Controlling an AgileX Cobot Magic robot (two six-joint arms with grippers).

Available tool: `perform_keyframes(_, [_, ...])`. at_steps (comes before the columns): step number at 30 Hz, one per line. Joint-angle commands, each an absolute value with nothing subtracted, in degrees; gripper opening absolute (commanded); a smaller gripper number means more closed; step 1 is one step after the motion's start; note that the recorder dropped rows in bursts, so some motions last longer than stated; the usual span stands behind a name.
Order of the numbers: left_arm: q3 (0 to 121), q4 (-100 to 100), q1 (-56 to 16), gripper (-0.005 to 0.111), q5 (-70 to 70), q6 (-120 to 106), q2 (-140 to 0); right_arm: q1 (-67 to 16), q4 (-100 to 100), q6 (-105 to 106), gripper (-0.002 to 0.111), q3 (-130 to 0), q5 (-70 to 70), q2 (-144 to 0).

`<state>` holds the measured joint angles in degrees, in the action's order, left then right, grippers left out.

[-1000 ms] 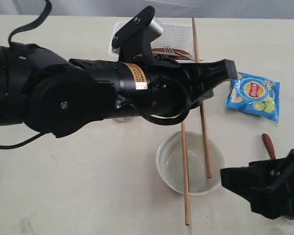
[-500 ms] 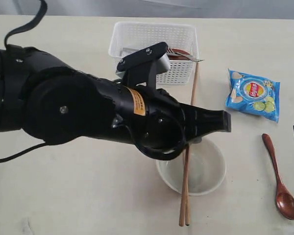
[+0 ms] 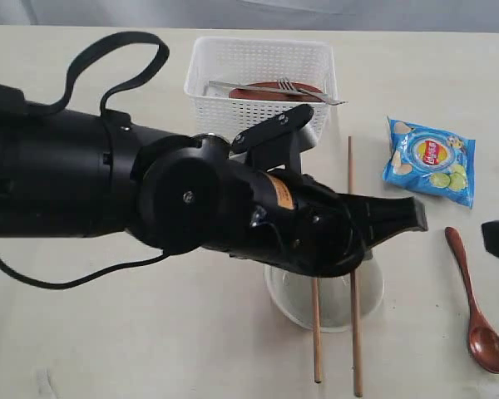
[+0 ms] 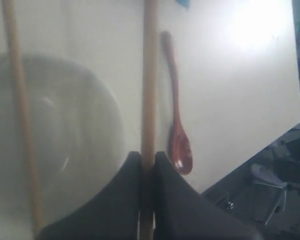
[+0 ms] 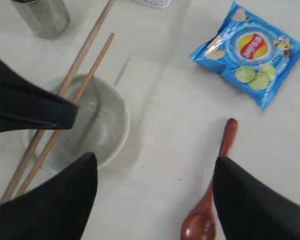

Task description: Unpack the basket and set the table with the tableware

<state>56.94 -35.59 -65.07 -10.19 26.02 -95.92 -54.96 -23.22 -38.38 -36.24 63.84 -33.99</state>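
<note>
My left gripper holds the chopstick (image 3: 355,303) midway with the chopstick's near end jutting past the bowl, so next my right gripper takes that end (image 3: 357,370) before my left gripper opens.
My left gripper (image 4: 148,155) is shut on one wooden chopstick (image 4: 149,75), the one nearer the spoon (image 3: 355,332). The other chopstick (image 3: 316,332) lies across the off-white bowl (image 3: 295,303), which the left arm (image 3: 191,199) partly hides. A reddish-brown spoon (image 3: 474,307) lies on the table (image 3: 108,332) to the bowl's right. At the back stands the white basket (image 3: 262,50), holding a knife (image 3: 241,86), a fork (image 3: 303,87) and a brown plate (image 3: 266,94). My right gripper (image 5: 155,160) hangs open over bare table between bowl (image 5: 107,120) and spoon (image 5: 215,190). A steel cup (image 5: 42,15) stands beyond the bowl.
A blue chips bag (image 3: 428,162) lies right of the basket, behind the spoon. The bulky left arm spans the middle of the exterior view. The table's edge and the floor show past the spoon in the left wrist view.
The left gripper has swung right with its chopstick; the two sticks, side by side half a second ago, now lie apart and parallel. The right gripper has pulled back to the right edge.
</note>
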Motion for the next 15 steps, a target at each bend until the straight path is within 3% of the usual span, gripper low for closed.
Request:
perform_keyframes(1, [60.5,-36.4,-65.3,0.0,-11.3,24.3,-98.1,-55.0,-17.9,-40.0,0.063,-32.6,59.2,-35.1])
perform_keyframes(5, [61.0,-36.4,-65.3,0.0,-10.9,24.3,-99.0,-55.0,-13.0,-40.7,0.063,-30.8,58.8,-33.7])
perform_keyframes(10, [61.0,-36.4,-65.2,0.0,-9.2,24.4,-99.2,-55.0,3.6,-34.9,0.063,-24.5,47.7,-32.8])
perform_keyframes(15, [61.0,-36.4,-65.2,0.0,-9.2,24.4,-99.2,-55.0,5.1,-35.4,0.063,-23.2,39.7,-33.5])
